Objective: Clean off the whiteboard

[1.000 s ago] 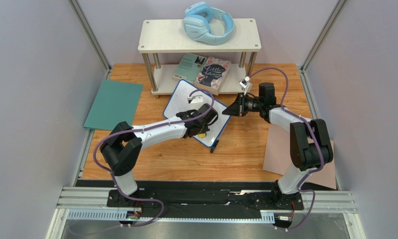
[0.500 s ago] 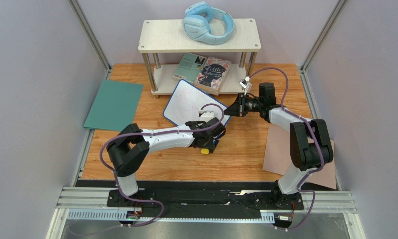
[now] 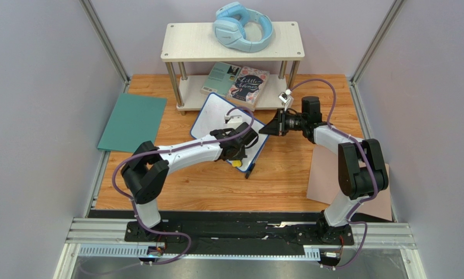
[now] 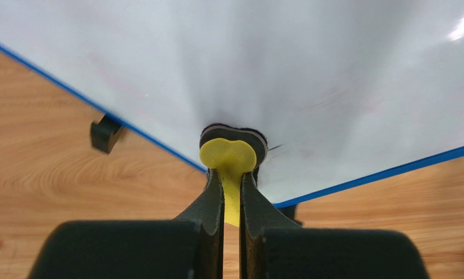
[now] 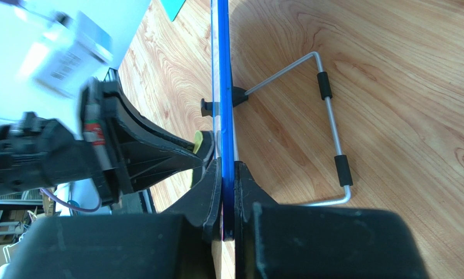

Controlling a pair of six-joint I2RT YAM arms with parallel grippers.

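Note:
My left gripper should wipe back up to the pink marks that show toward my right gripper, as the eraser's pad is at the whiteboard's lower corner (image 4: pixel 275 201).
The whiteboard (image 3: pixel 214 119), white with a thin blue rim, stands tilted on the wooden table in front of the shelf. My left gripper (image 3: pixel 238 157) is shut on a yellow eraser (image 4: pixel 228 158) whose dark round pad presses on the board's face (image 4: pixel 263 64) near its lower corner. Faint pink marks show on the board. My right gripper (image 3: pixel 265 130) is shut on the board's right edge (image 5: pixel 222 87) and holds it steady. The board's wire stand (image 5: pixel 332 128) shows behind it in the right wrist view.
A two-tier shelf (image 3: pixel 233 42) stands behind the board with blue headphones (image 3: pixel 243 26) on top and books (image 3: pixel 247 86) below. A flat teal sheet (image 3: pixel 133 122) lies at the left. A tan-pink sheet (image 3: pixel 327 174) lies under the right arm.
My left gripper swept the eraser down to the board's lower right corner, then came back up and left onto the board. The right gripper has held still on the edge.

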